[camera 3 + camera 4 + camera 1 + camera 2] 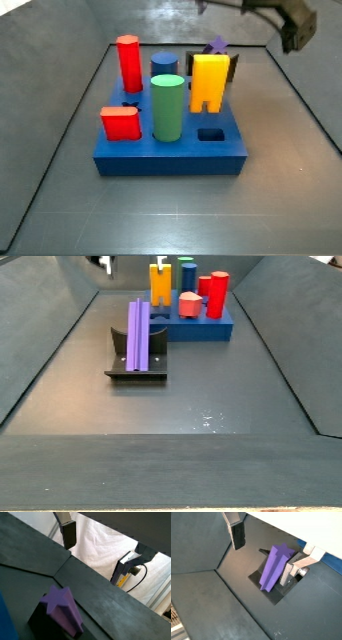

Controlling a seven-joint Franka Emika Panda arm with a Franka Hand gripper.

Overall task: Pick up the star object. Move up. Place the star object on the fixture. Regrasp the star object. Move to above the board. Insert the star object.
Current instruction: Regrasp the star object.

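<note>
I should expect a long, straight column when I lift the star object, because its long body is in plain sight where it leans in the black fixture (233, 66).
The purple star object (138, 334) rests on the black fixture (136, 368), leaning upright against its bracket; it also shows in both wrist views (274, 566) (61, 607). In a side view only its tip (218, 45) shows behind the yellow arch. My gripper (268, 548) is open and empty, with its fingers (238, 534) spread wide. It hangs above the star object and does not touch it. It shows at the upper right in a side view (291, 25). The blue board (174, 155) lies beyond the fixture (201, 328).
On the board stand a red hexagonal peg (128, 62), a green cylinder (166, 108), a yellow arch (210, 82), a red block (119, 124) and a short blue cylinder (163, 63). A square hole (211, 133) is open. Sloped dark walls (54, 346) ring the floor.
</note>
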